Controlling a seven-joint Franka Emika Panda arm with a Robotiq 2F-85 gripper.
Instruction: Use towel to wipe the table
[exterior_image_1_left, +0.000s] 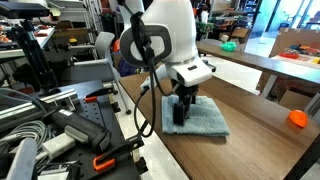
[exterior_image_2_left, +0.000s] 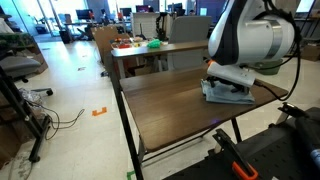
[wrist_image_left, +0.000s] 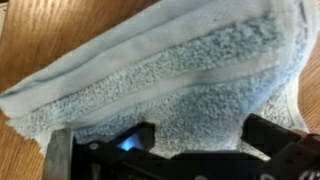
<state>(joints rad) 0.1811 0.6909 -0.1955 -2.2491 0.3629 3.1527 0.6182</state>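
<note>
I should slide the towel under my gripper back across the tabletop (exterior_image_2_left: 182, 82) toward the second table, because it is already close to the table's edge (exterior_image_1_left: 151, 130) by the bench.
A light blue folded towel (exterior_image_1_left: 207, 121) lies on the brown wooden table (exterior_image_1_left: 250, 135), and shows in both exterior views (exterior_image_2_left: 226, 97). My gripper (exterior_image_1_left: 181, 108) points straight down onto the towel's near part. In the wrist view the towel (wrist_image_left: 170, 70) fills most of the picture, with brown table showing at the corners. The two black fingers (wrist_image_left: 200, 135) stand wide apart with towel fabric between them, apparently touching its surface. The gripper is open and nothing is pinched. In an exterior view the arm's white body hides most of the gripper (exterior_image_2_left: 229, 88).
An orange object (exterior_image_1_left: 298, 118) sits on the table near its edge. A second table (exterior_image_2_left: 140, 48) carries green and coloured items. Black tools, cables and orange-handled clamps (exterior_image_1_left: 60, 135) lie on the bench beside the table's edge. Bare tabletop (exterior_image_2_left: 170, 105) stretches away from the towel.
</note>
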